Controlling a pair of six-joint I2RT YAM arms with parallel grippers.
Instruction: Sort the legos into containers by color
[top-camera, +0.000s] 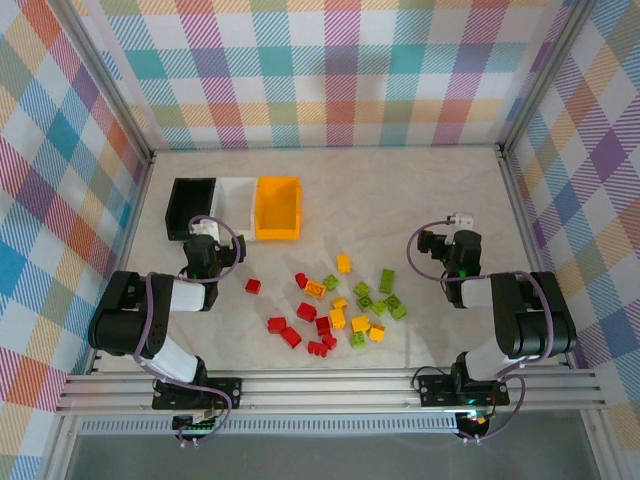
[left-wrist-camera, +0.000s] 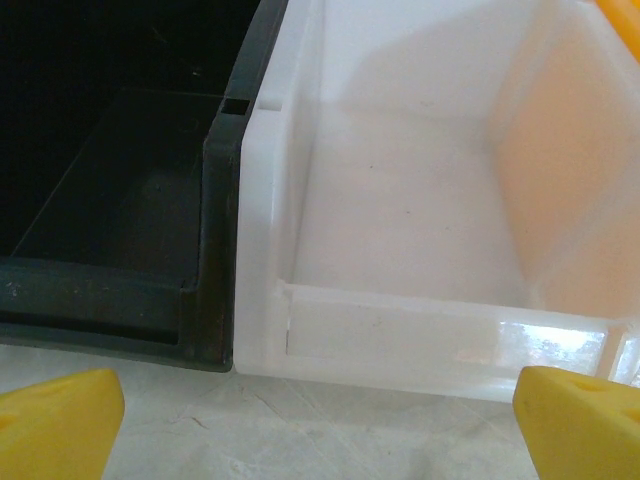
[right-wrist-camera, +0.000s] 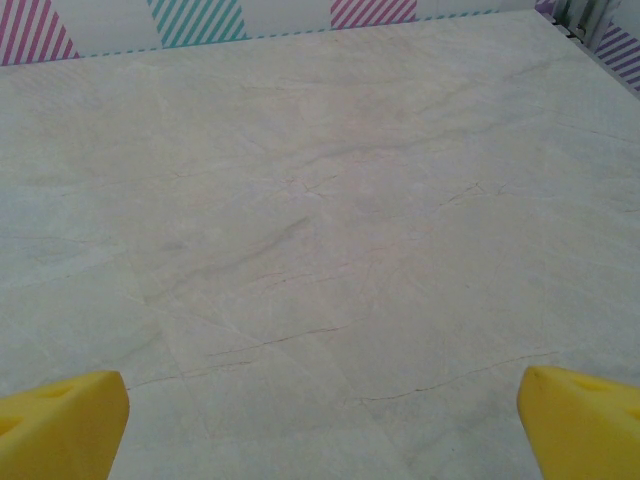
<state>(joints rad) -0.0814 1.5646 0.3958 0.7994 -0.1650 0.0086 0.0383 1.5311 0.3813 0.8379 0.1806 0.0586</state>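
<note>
The bins are far over on my left gripper's side. Next, my right gripper grabs the orange-yellow bin's outside and pulls the row behind the legos first.
The containers stand in a row at the back left: a black bin, a white bin and an orange-yellow bin, all empty as far as I see. The legos lie loose mid-table: red ones, yellow-orange ones and lime green ones, plus a lone red brick. My left gripper is open just in front of the black bin's wall and the white bin's front wall, with nothing between its yellow fingertips. My right gripper is open over bare table, right of the bricks.
The marble-look table is closed in by plaid walls at the back and sides, with metal posts at the corners. Bare table lies behind the bricks and along the right side. The arms' bases sit on a rail at the near edge.
</note>
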